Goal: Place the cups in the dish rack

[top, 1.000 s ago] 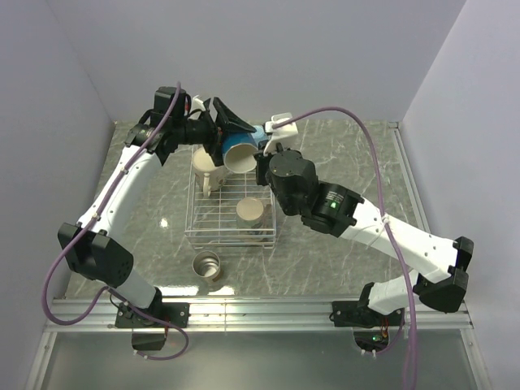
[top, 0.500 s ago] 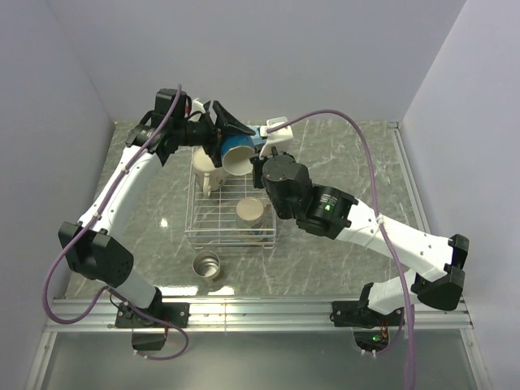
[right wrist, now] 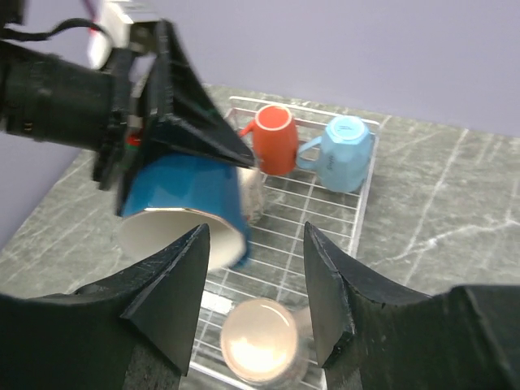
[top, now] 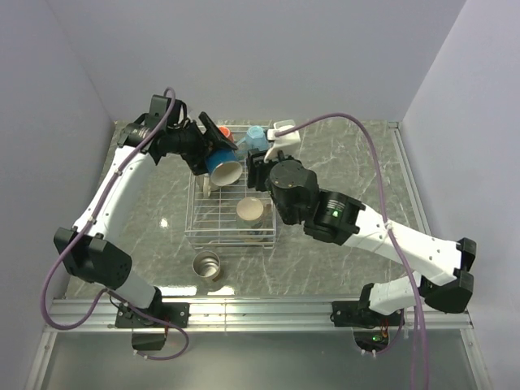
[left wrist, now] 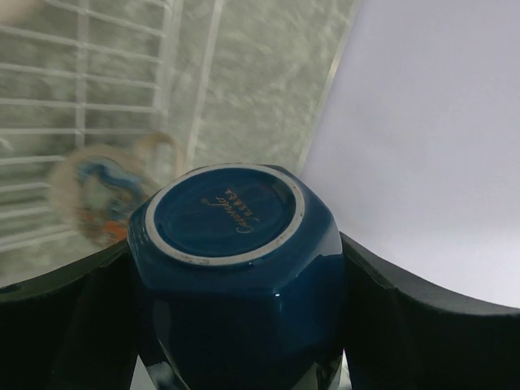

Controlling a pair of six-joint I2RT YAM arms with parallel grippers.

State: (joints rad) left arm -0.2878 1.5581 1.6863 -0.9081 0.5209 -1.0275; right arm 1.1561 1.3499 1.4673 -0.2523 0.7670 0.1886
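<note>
Next, I turn the dark blue cup's opening [top: 227,173], facing the rack's near end, down with my left gripper and lower the cup into the gap [top: 244,190] behind the beige cup.
My left gripper [top: 219,149] is shut on the dark blue cup [top: 224,165], which hangs tilted, cream mouth toward the camera, over the far left of the dish rack [top: 213,231]. In the left wrist view the cup's base [left wrist: 223,210] fills the space between the black fingers [left wrist: 69,305]. My right gripper [right wrist: 256,236] stands open and empty just right of that cup [right wrist: 183,195]. An orange cup [right wrist: 272,138] and a light blue cup [right wrist: 345,150] stand upside down at the rack's far end. A beige cup [top: 252,211] sits in the rack. The steel cup [top: 206,265] stands on the table.
A pale cup [top: 206,185] sits in the rack's left side, mostly hidden below the held cup. Grey walls close in the marble table at the back and both sides. The right arm's elbow [top: 333,213] reaches over the table right of the rack.
The right gripper has opened and let go of the dark blue cup. The left arm has carried the cup left and nearer, uncovering the orange and light blue cups.
</note>
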